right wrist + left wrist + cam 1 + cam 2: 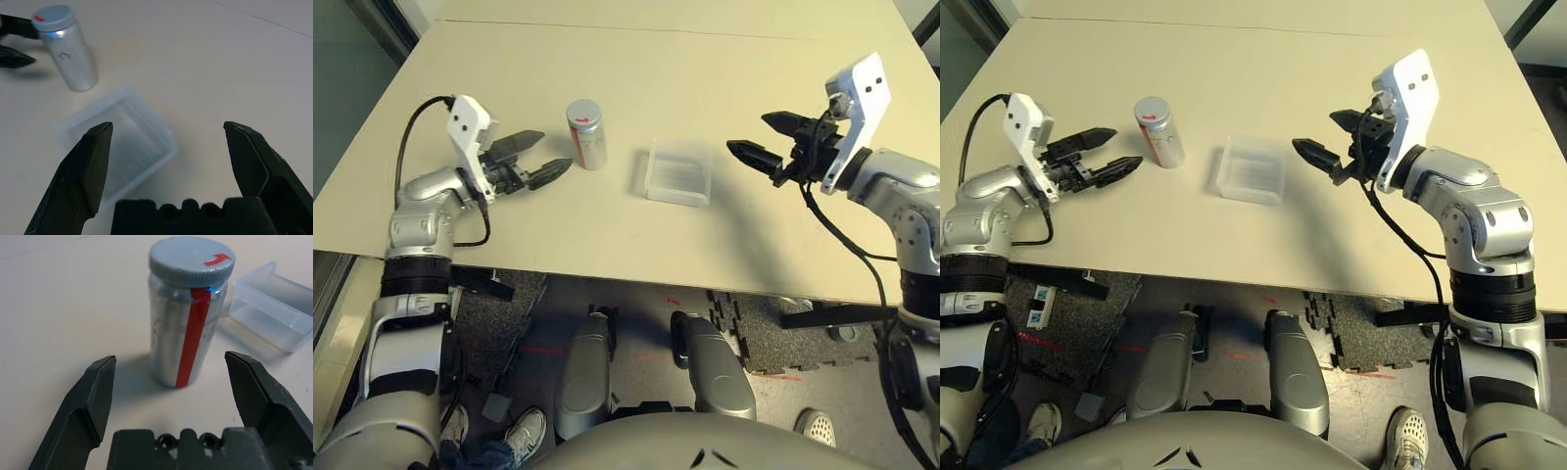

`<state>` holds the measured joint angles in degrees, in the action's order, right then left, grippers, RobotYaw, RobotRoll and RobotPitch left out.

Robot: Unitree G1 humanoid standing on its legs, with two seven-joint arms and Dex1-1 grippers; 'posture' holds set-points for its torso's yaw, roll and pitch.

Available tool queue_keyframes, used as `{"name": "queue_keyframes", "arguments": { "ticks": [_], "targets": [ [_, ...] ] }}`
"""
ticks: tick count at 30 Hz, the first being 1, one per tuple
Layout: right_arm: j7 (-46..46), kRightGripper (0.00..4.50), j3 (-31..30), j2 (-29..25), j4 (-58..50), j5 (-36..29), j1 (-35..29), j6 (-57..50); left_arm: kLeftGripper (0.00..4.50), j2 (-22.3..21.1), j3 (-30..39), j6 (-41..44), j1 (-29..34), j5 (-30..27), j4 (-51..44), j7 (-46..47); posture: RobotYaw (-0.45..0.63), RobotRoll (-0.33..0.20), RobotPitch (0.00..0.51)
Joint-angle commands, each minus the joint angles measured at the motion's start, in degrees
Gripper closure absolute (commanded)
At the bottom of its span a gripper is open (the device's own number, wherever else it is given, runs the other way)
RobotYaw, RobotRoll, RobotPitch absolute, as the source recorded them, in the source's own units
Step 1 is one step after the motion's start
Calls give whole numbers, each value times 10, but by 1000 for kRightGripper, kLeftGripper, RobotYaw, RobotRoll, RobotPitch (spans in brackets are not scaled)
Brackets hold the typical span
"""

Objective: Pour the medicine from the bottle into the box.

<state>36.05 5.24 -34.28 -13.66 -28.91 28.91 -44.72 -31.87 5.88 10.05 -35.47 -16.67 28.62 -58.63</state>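
Observation:
The open fingers of my left gripper line up with both sides of the bottle's body (591, 149), below the bottle's cap (584, 112), so I keep moving it forward until it closes there.
The bottle (586, 134) stands upright on the table, a silver cylinder with a red stripe and a grey cap with a red arrow (188, 308). Its cap is on, so the medicine is hidden. My left gripper (536, 157) is open just left of the bottle, its fingertips (100, 382) short of it and not touching. The box (678, 170), a clear shallow tray, lies empty to the right of the bottle (66, 46). My right gripper (764, 139) is open to the right of the box (117, 147), hovering apart from it.
The tan table (636, 69) stretches wide behind the objects, and its front edge (607, 274) runs just below the arms. Dark floor mats (754, 333) and a person's shoes (514, 436) lie below the edge.

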Motion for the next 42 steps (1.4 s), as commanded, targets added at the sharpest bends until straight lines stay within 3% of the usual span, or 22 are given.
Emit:
{"name": "queue_keyframes", "arguments": {
  "ticks": [1, 12, 31, 34, 37, 42],
  "targets": [
    [-9, 0, -5, 7, -23, -8, 1, -16, 29, 5, -15, -26, -19, 19, 48, -5, -42, 0, 208],
    [-27, 0, -8, 26, -62, -18, -1, -36, 29, 42, -36, -93, -87, 47, 160, -4, -78, 0, 213],
    [-31, 0, -16, 35, -60, -19, 18, -39, 29, 70, -39, -149, -114, 65, 219, 8, -81, 0, 214],
    [-31, 0, -17, 35, -60, -19, 18, -38, 588, 73, -39, -162, -119, 67, 225, 12, -82, 0, 216],
    [-32, 0, -18, 36, -61, -19, 17, -38, 1712, 76, -41, -170, -122, 66, 225, 7, -81, 0, 215],
    [-33, 0, -18, 36, -59, -15, 19, -33, 1782, 74, -43, -176, -120, 66, 216, -2, -76, 0, 213]
  ]
}}
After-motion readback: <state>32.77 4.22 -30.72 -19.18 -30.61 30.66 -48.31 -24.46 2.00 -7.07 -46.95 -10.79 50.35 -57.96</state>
